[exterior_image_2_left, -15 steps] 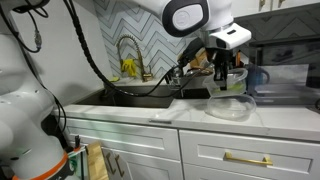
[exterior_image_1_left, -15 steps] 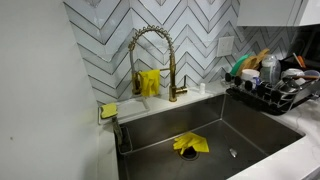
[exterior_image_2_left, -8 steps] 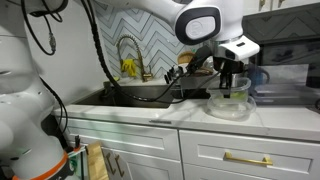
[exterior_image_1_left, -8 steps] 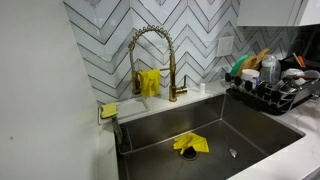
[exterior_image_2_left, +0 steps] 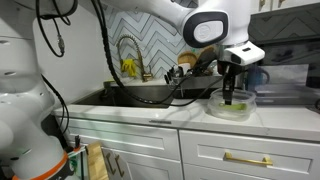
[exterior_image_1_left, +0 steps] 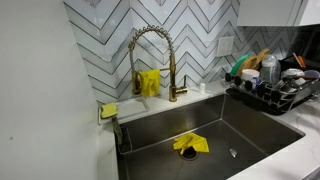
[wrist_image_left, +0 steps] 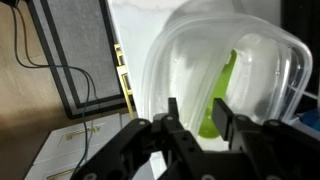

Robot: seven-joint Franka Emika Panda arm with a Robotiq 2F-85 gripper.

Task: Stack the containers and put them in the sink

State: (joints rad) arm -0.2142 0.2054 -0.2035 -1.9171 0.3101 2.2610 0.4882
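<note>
The robot's fingers are hanging inside the nested containers next to the green piece (wrist_image_left: 222, 88), so the gripper should straddle the containers' near rim (wrist_image_left: 149, 75) and squeeze the containers' sides together before it lifts.
Clear plastic containers (exterior_image_2_left: 232, 106) sit nested on the white counter to the right of the sink (exterior_image_2_left: 140, 97). In the wrist view the containers (wrist_image_left: 250, 60) fill the upper right, with a green piece (wrist_image_left: 222, 95) inside. My gripper (exterior_image_2_left: 230, 97) hangs straight down into the top of them. In the wrist view the gripper (wrist_image_left: 197, 115) is open, its two fingers (wrist_image_left: 173, 112) apart over the near wall and the green piece. Nothing is gripped. The steel sink (exterior_image_1_left: 250, 130) shows from above in an exterior view, where the gripper is out of view.
A yellow cloth (exterior_image_1_left: 190, 144) lies in the sink basin. A brass faucet (exterior_image_1_left: 150, 40) arches over the back. A full dish rack (exterior_image_1_left: 275, 90) stands beside the sink. A yellow sponge (exterior_image_1_left: 108, 110) sits on its left corner. A dark framed floor mat (wrist_image_left: 75, 55) shows below the counter.
My gripper has moved down, lowering one clear container into the other. The sink scene has not changed.
</note>
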